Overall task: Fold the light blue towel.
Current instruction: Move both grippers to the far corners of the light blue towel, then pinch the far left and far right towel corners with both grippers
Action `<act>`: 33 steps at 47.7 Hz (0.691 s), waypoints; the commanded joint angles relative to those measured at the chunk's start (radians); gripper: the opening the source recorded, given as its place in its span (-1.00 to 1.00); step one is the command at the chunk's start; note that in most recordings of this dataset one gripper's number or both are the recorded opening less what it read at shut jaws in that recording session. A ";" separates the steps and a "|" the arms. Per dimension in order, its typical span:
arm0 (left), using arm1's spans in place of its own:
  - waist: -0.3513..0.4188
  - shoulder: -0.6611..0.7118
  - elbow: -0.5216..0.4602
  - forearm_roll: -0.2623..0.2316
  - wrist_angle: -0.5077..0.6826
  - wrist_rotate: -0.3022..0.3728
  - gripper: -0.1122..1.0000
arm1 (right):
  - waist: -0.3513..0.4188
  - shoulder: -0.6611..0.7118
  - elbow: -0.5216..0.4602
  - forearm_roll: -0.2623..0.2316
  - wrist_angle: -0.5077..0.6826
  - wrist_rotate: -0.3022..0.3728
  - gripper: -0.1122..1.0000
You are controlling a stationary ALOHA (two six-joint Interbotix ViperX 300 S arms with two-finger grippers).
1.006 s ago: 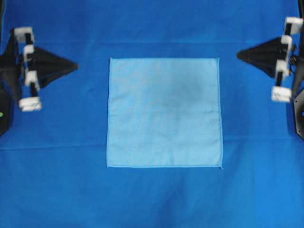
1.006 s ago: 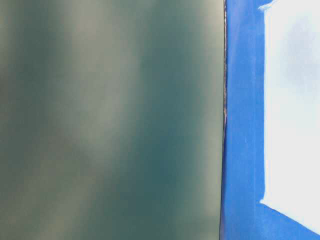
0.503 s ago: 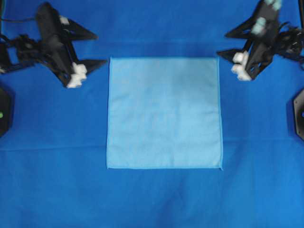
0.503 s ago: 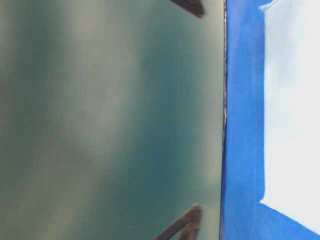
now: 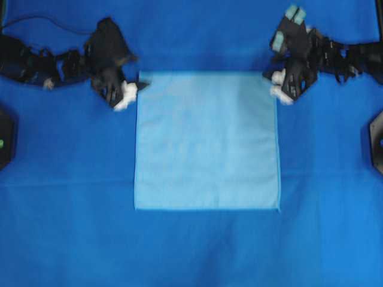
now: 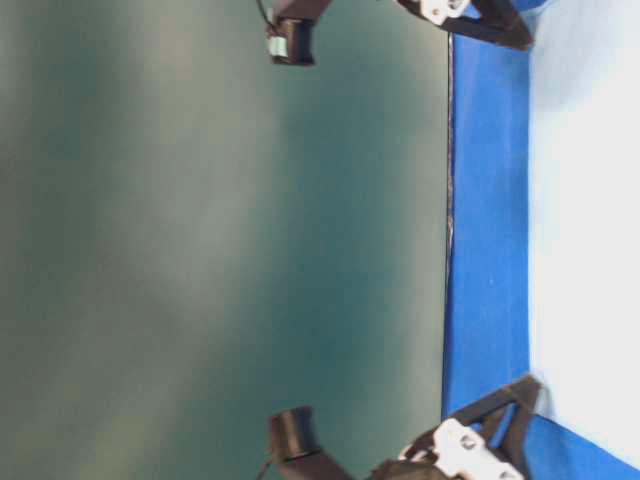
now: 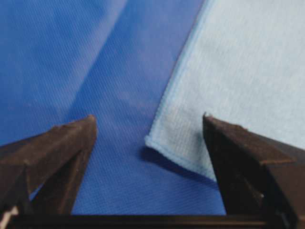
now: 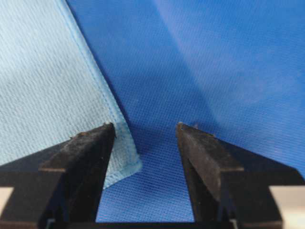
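The light blue towel (image 5: 206,140) will come away from the sheet and hang limp when the robot lifts it, because the towel's corner stands above a dark shadow (image 7: 155,154).
The light blue towel (image 5: 206,140) lies flat and square on the deep blue sheet. My left gripper (image 5: 128,92) hovers at its far left corner, jaws open. In the left wrist view that corner (image 7: 157,140) lies between the two dark fingers of the gripper (image 7: 148,118), slightly lifted off the sheet, with nothing gripped. My right gripper (image 5: 275,84) stands open at the far right corner. In the right wrist view the towel's corner (image 8: 125,162) pokes out beside the left finger (image 8: 90,157) of the gripper (image 8: 146,125). Neither gripper is clamped on the cloth.
The deep blue sheet (image 5: 66,233) covers the whole table, with faint crease lines across it. Black arm bases sit at the left edge (image 5: 5,140) and the right edge (image 5: 377,140). A grey-green wall (image 6: 200,250) fills the table-level view beyond the sheet.
Both arms have swung in from the table's sides to the towel's two far corners, and their jaws have opened. The towel has not moved.
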 commanded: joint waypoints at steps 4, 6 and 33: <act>0.009 0.014 -0.023 -0.002 0.005 0.009 0.71 | -0.006 0.008 -0.012 0.000 -0.009 0.002 0.26; 0.009 0.012 -0.025 -0.002 0.012 0.012 0.69 | -0.008 0.009 -0.012 0.000 -0.005 0.002 0.25; -0.015 -0.023 -0.032 0.002 0.123 0.071 -0.77 | -0.002 0.006 -0.023 -0.031 0.002 -0.005 -0.79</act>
